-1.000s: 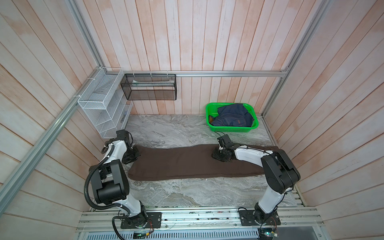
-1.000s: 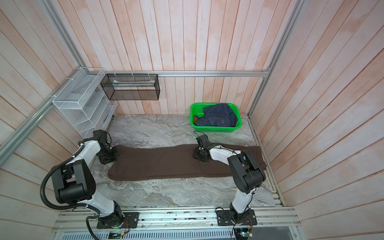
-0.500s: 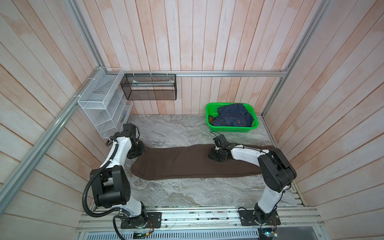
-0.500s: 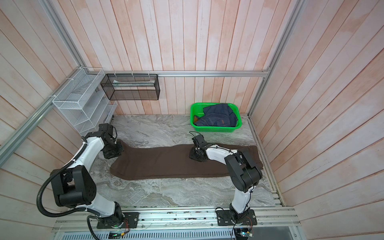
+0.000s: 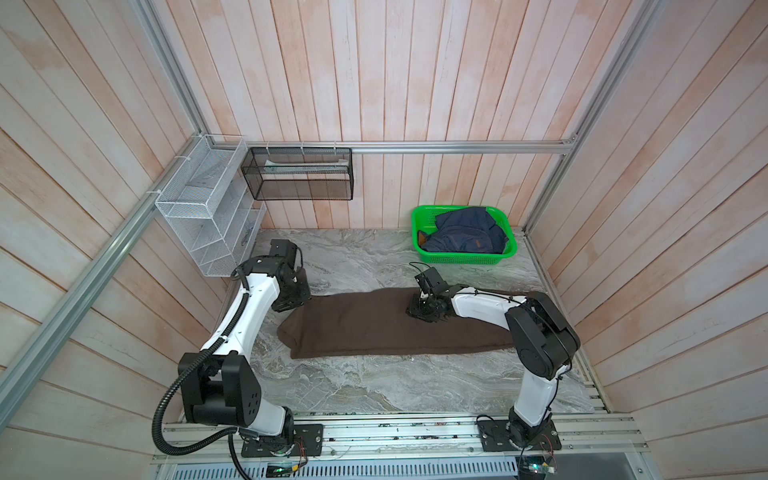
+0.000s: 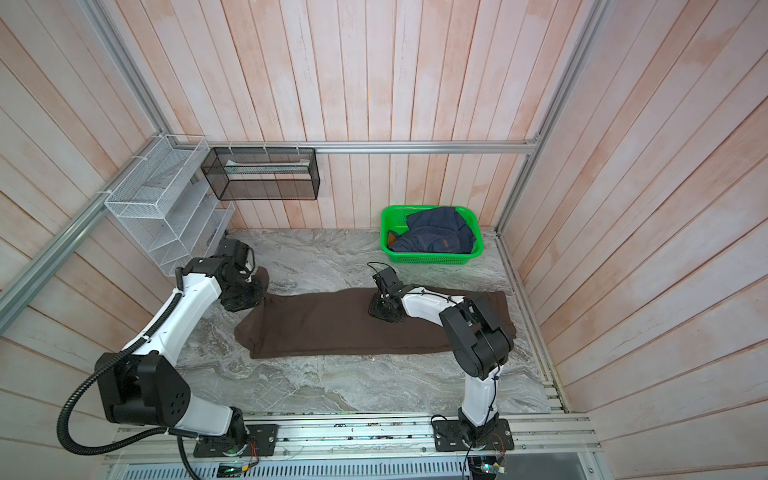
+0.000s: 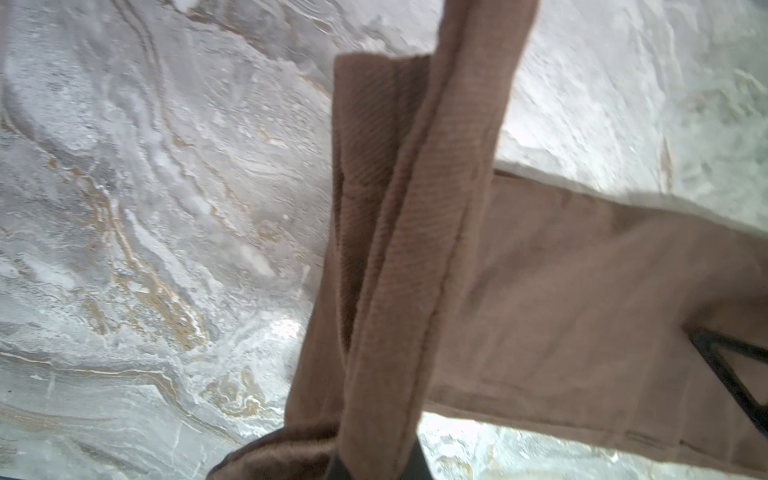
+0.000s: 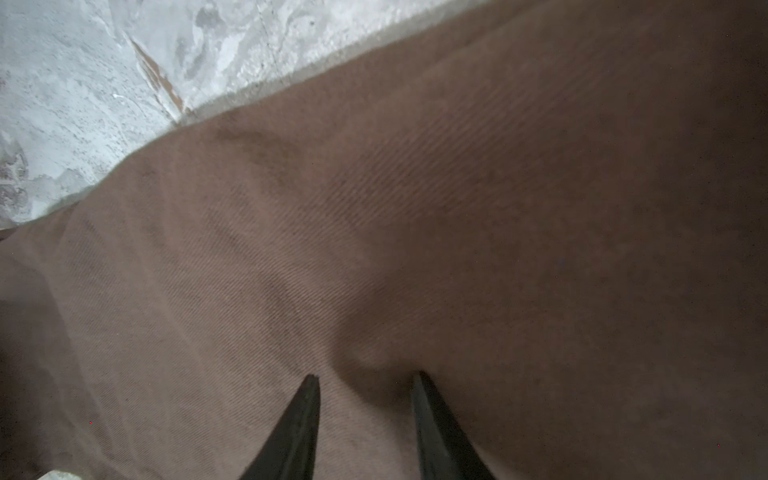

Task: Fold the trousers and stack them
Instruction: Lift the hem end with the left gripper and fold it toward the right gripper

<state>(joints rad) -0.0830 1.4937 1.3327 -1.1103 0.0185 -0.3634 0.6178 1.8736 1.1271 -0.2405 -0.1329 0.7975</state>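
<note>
The left gripper has the lifted hem (image 6: 262, 276) and the trousers' middle (image 6: 360, 325) lies flat, so it should keep bringing the hem over and let go of it on that middle.
The dark brown trousers (image 5: 386, 328) lie stretched across the marble table in both top views (image 6: 332, 328). My left gripper (image 5: 296, 296) is shut on their left end, near the table's back left. The pinched hem is lifted off the table. In the left wrist view the cloth (image 7: 415, 249) hangs as a folded strip from the shut jaws of the left gripper (image 7: 376, 467). My right gripper (image 5: 424, 311) stands on the middle of the trousers near their far edge. It is open (image 8: 365, 376), with both fingertips (image 8: 307, 411) pressed onto the flat cloth and nothing pinched between them.
A green basket (image 5: 419, 216) holding a navy denim garment (image 5: 465, 232) sits at the back right. A white wire rack (image 5: 208, 224) and a black mesh basket (image 5: 299, 174) hang on the back left walls. An aluminium rail (image 5: 395, 432) runs along the front edge.
My left gripper has lifted and carried the trousers' left end rightward, so the cloth spans less of the table. The right gripper slid slightly left, dragging the cloth with it.
</note>
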